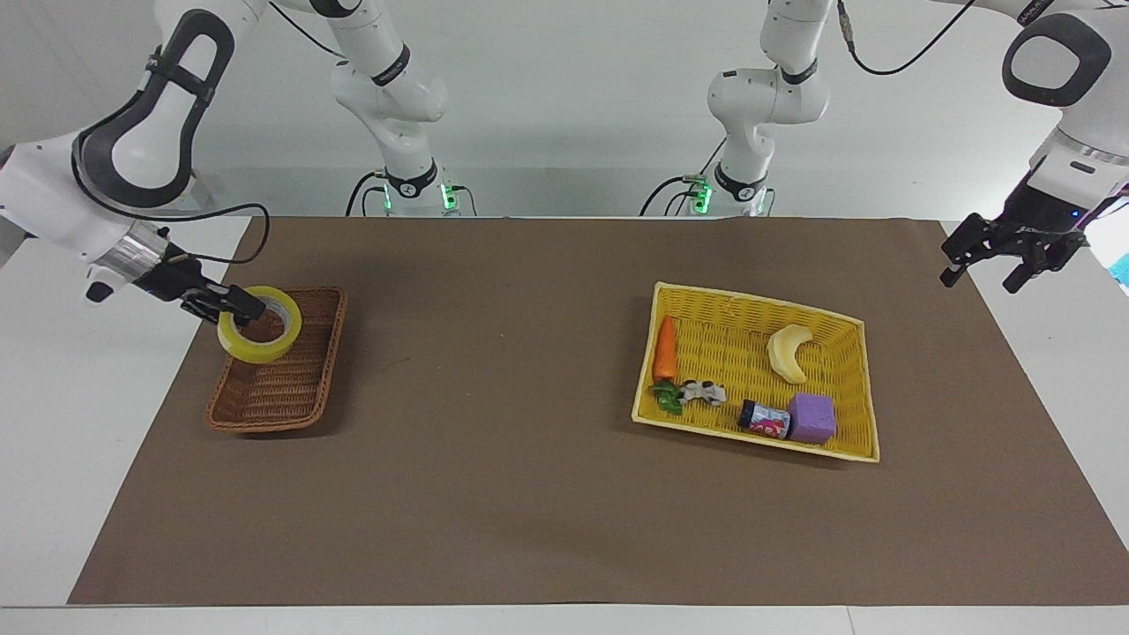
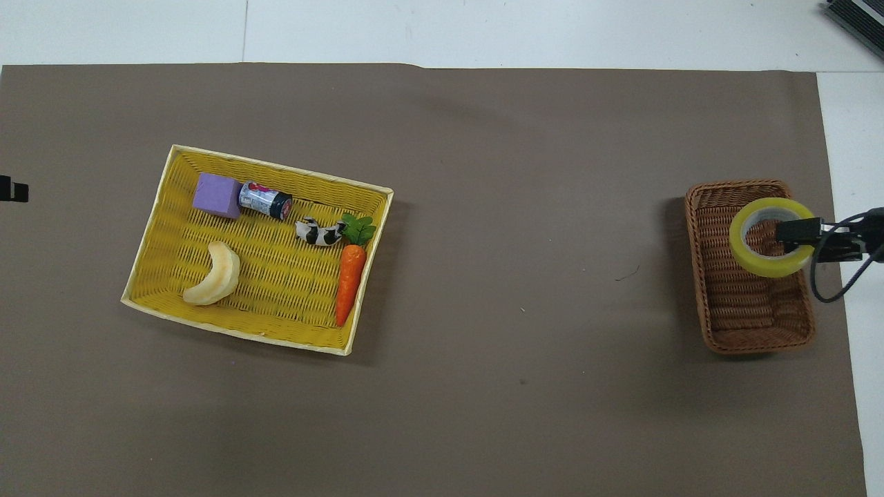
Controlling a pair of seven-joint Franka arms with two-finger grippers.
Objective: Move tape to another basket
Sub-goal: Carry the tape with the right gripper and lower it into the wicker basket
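Note:
The robot's right hand should next lower the yellow tape roll [image 2: 751,259], which hangs over the empty brown basket [image 2: 750,304], inward until the whole roll sits inside the basket's rim.
The yellow tape roll [image 1: 256,350] is held in my right gripper [image 1: 242,309], which is shut on the roll's wall. The roll hangs low over the dark brown wicker basket [image 1: 265,414], toward the rim at the right arm's end; I cannot tell whether it touches the basket. In the overhead view the tape [image 2: 737,238] and the right gripper [image 2: 791,231] lie over the same basket [image 2: 753,338]. My left gripper [image 1: 977,280] is open and empty, up in the air over the mat's edge at the left arm's end; only its tip [image 2: 10,190] shows from overhead.
A bright yellow woven basket [image 1: 732,344] toward the left arm's end holds a carrot [image 1: 666,348], a pale banana [image 1: 788,351], a purple block [image 1: 811,417], a small can [image 1: 764,419] and a black-and-white toy [image 1: 703,392]. A brown mat [image 1: 494,370] covers the table.

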